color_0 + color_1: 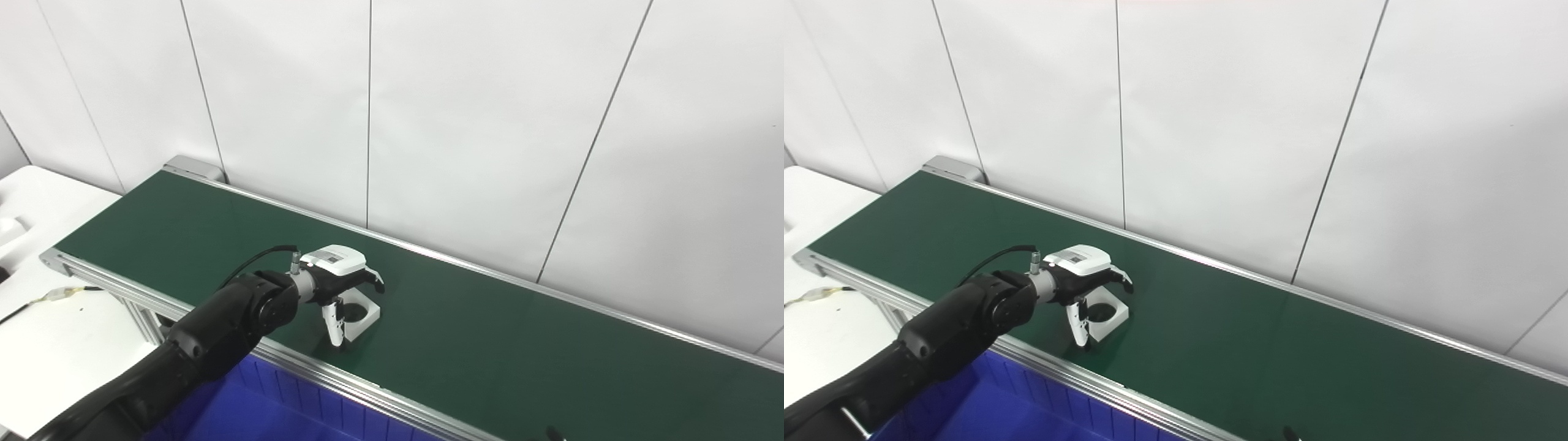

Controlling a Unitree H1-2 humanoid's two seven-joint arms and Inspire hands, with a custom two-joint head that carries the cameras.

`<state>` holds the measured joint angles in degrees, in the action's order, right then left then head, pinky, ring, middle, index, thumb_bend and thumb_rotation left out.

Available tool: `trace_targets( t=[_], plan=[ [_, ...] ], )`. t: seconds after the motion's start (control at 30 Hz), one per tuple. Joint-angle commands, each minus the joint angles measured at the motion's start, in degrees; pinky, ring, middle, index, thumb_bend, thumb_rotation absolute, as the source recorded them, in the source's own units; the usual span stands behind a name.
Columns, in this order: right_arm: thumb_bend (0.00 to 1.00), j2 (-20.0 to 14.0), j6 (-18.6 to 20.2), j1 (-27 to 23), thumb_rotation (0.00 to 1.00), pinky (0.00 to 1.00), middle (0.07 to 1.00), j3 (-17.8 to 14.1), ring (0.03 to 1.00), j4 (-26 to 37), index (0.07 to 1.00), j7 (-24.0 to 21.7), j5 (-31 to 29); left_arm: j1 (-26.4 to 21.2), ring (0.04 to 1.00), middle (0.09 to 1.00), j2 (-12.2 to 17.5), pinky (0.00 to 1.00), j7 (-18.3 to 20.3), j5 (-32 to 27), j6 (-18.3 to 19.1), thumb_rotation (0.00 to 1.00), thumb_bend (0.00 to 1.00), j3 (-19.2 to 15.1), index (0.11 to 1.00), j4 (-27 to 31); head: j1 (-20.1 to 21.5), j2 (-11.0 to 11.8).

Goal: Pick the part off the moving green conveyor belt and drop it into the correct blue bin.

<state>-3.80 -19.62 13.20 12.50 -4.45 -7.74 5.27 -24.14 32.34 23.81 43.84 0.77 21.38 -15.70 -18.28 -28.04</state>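
The round hole [354,312] looks dark within its white rim, so I expect to find an empty opening clear through the part [365,323] when I lift it.
The part [365,316] is a small white square block with a round dark hole. It lies on the green conveyor belt [490,331] near its front rail. My left hand [338,277] hangs right over it, with the fingers curved past its far side and the thumb [333,324] pointing down at its near left corner. The fingers are apart and the part rests on the belt. The same shows in the right eye view, with the hand [1079,269] over the part [1113,318]. Of my right hand only a dark tip [554,433] shows at the bottom edge.
A blue bin [275,413] stands below the belt's front rail [367,386], under my left arm. A white table [61,349] with a loose cable [61,295] lies to the left. A white panelled wall runs behind the belt.
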Motion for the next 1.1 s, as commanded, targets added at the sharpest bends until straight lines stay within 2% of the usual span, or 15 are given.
trace_targets(
  t=[0.0,0.27,0.57,0.63,0.67,0.7,0.73,0.87,1.07],
  plan=[
    [0.65,0.7,-2.5,-0.3,0.86,0.71,0.883,0.1,0.799,1.4,0.967,0.3,-0.1,-2.9,0.852,0.876,0.3,0.75,-1.9,0.6,-1.0,0.0,0.9,-0.1,0.818,0.4,0.0,0.0],
    [0.62,0.8,-3.3,-0.4,0.85,0.7,0.884,0.2,0.798,1.2,0.967,0.3,0.0,-3.8,0.842,0.872,-1.0,0.75,-4.3,3.6,-0.9,0.0,0.89,1.8,0.812,-2.8,0.4,0.0],
    [0.62,1.0,-3.1,0.1,0.84,0.7,0.878,0.2,0.794,1.6,0.965,0.3,-0.4,-3.2,0.806,0.834,-2.2,0.72,-9.2,5.5,-3.3,0.0,0.88,4.4,0.783,-5.8,0.7,-0.3],
    [0.63,0.9,-3.3,0.0,0.85,0.7,0.879,0.1,0.796,1.5,0.965,0.3,-0.5,-2.9,0.768,0.797,-2.4,0.7,-12.1,5.8,-5.0,0.0,0.86,4.9,0.758,-6.9,0.7,-0.4],
    [0.63,0.9,-3.3,0.0,0.85,0.7,0.88,0.1,0.796,1.5,0.966,0.3,-0.5,-2.8,0.698,0.707,-2.5,0.66,-13.7,6.0,-5.9,0.0,0.82,5.2,0.677,-7.5,0.7,-0.4],
    [0.63,0.9,-3.2,0.1,0.85,0.7,0.881,0.1,0.796,1.6,0.967,0.3,-0.4,-2.7,0.654,0.639,-2.7,0.63,-14.9,6.1,-6.6,0.0,0.75,5.3,0.618,-7.9,0.6,-0.3],
    [0.63,0.9,-3.1,0.1,0.85,0.7,0.88,0.1,0.797,1.7,0.967,0.3,-0.4,-2.7,0.598,0.54,-2.7,0.61,-15.6,6.1,-7.0,0.0,0.59,5.4,0.534,-8.2,0.6,-0.3],
    [0.63,0.8,-3.0,0.1,0.85,0.71,0.884,0.1,0.802,1.8,0.968,0.2,-0.6,-2.6,0.547,0.5,-3.2,0.59,-17.0,5.8,-7.9,0.0,0.53,5.3,0.49,-8.9,0.6,-0.4],
    [0.63,0.8,-3.1,0.1,0.85,0.71,0.88,0.1,0.803,1.7,0.968,0.3,-0.4,-2.8,0.526,0.482,-3.2,0.56,-16.0,6.0,-7.6,0.0,0.52,5.4,0.492,-7.9,0.7,-0.5]
  ],
)
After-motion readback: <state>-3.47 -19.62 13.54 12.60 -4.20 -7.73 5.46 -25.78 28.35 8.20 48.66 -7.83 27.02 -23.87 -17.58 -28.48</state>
